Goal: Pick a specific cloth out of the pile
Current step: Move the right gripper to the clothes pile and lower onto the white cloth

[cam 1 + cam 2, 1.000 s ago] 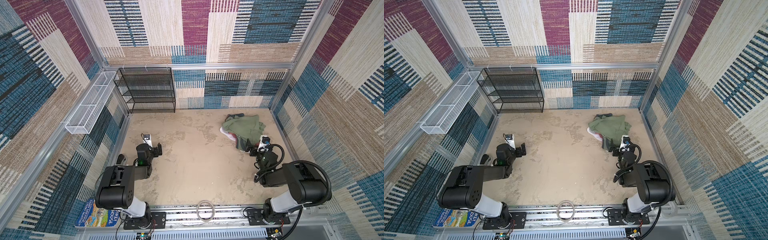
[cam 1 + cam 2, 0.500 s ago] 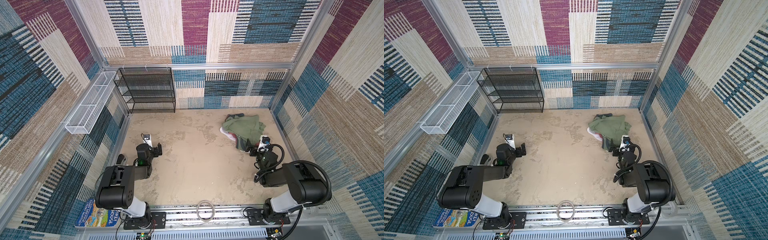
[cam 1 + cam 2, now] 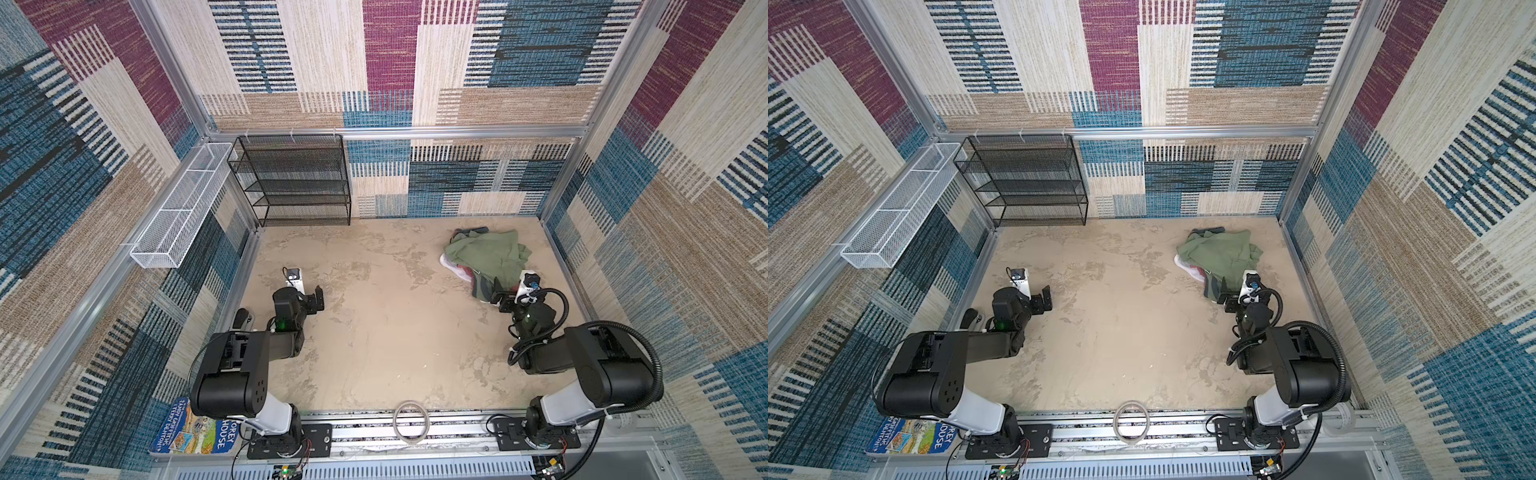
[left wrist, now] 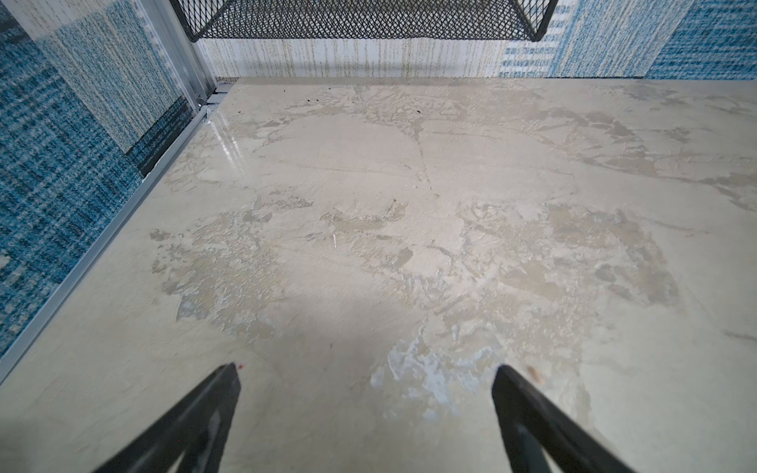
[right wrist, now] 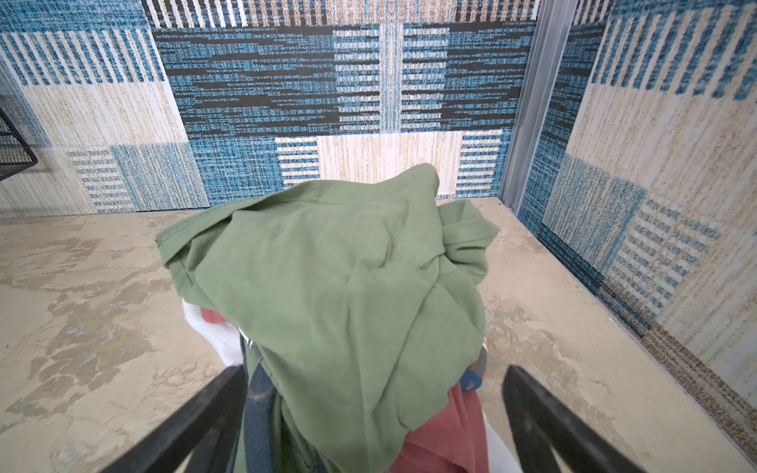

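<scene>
I should take the white edge peeking out (image 3: 453, 267) with my right gripper and pull, because the olive-green garment (image 3: 494, 252) covers most of the white cloth, far from my left gripper.
The pile (image 3: 484, 257) (image 3: 1219, 255) lies near the back right corner in both top views. An olive-green garment (image 5: 336, 278) covers most of it. The cloth (image 5: 213, 331) is white and peeks out from under the green one's edge (image 3: 451, 266). A dusty red-pink garment (image 5: 442, 434) and a dark blue piece (image 5: 256, 409) show at the near end. My right gripper (image 5: 373, 368) (image 3: 505, 293) is open, its jaws astride the pile's near end. My left gripper (image 4: 367, 365) (image 3: 309, 301) is open over bare floor on the left, far from the pile.
A black mesh shelf rack (image 3: 295, 183) hangs on the wall at the back left. A white wire basket (image 3: 183, 208) hangs on the left wall. A clear ring (image 3: 409, 424) lies on the front rail and a book (image 3: 191, 432) at the front left. Carpeted walls stand close behind and right of the pile.
</scene>
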